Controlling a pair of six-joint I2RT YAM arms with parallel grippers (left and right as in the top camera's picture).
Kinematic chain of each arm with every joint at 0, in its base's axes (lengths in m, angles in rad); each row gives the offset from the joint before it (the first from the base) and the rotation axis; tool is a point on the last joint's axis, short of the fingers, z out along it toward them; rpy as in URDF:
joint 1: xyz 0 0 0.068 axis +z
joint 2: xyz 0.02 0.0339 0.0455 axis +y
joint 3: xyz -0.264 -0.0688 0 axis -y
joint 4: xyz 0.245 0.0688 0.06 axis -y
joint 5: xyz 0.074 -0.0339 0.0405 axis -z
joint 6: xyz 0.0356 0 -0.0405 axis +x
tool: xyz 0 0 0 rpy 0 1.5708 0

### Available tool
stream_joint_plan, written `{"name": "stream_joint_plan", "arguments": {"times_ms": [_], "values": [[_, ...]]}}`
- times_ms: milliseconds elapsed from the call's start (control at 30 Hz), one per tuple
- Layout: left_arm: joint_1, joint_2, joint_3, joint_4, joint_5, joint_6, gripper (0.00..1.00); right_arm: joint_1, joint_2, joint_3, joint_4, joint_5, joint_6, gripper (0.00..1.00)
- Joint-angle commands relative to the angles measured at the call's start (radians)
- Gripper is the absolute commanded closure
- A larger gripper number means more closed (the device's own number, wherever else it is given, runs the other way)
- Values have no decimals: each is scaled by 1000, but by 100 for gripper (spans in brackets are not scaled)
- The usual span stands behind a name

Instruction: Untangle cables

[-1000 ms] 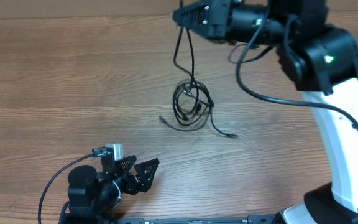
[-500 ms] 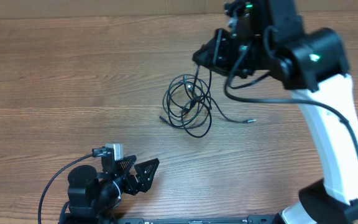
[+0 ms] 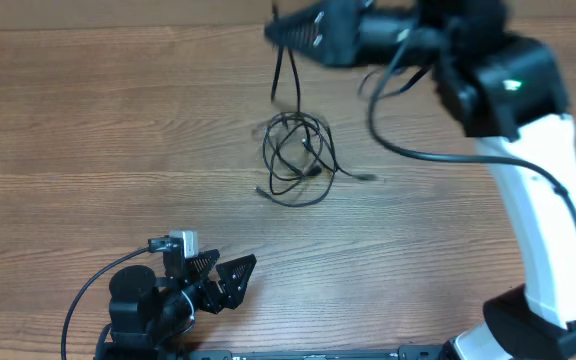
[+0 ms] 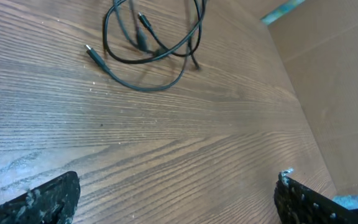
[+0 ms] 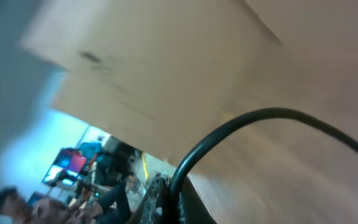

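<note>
I should hold up the strand of cable in my right gripper while my left gripper grabs the cable's raised part (image 3: 295, 76), because the held piece goes down into the looped tangle (image 3: 298, 150).
The cables (image 3: 296, 160) lie as a loose tangle of thin black loops in the middle of the table, with plug ends sticking out left and right. One strand (image 3: 279, 75) rises from the tangle to my right gripper (image 3: 274, 32), which hangs above the table's far side, shut on that strand. In the right wrist view the black cable (image 5: 260, 117) curves up out of the pinched fingers (image 5: 160, 202). My left gripper (image 3: 224, 279) rests near the front edge, open and holding nothing. Its wrist view shows the cables (image 4: 154, 38) well ahead of its spread fingers (image 4: 42, 199).
The right arm's white column (image 3: 543, 210) stands at the right side, with its own thick black wire (image 3: 393, 130) looping down near the tangle. A cardboard wall (image 4: 334, 74) borders the table's far side.
The right gripper dipped down toward the tangle half a second ago and has now risen up and to the left with a strand. The tangle shifted slightly left. The left arm stayed still.
</note>
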Motion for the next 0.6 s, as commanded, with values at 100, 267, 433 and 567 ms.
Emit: {"name": "stream_joint_plan", "arguments": {"times_ms": [100,267,433,567], "values": [[-6,1,18,1,8,-5,0,-81,-142,53,101,-142,-34,96],[-6,1,18,0,-16,2,0,-70,-120,52,-163,-32,-85,96],[-6,1,18,0,-63,2,0,-48,-66,52,-418,209,-96,96],[-6,1,18,0,-95,2,0,-47,-25,52,-524,283,-129,96]]}}
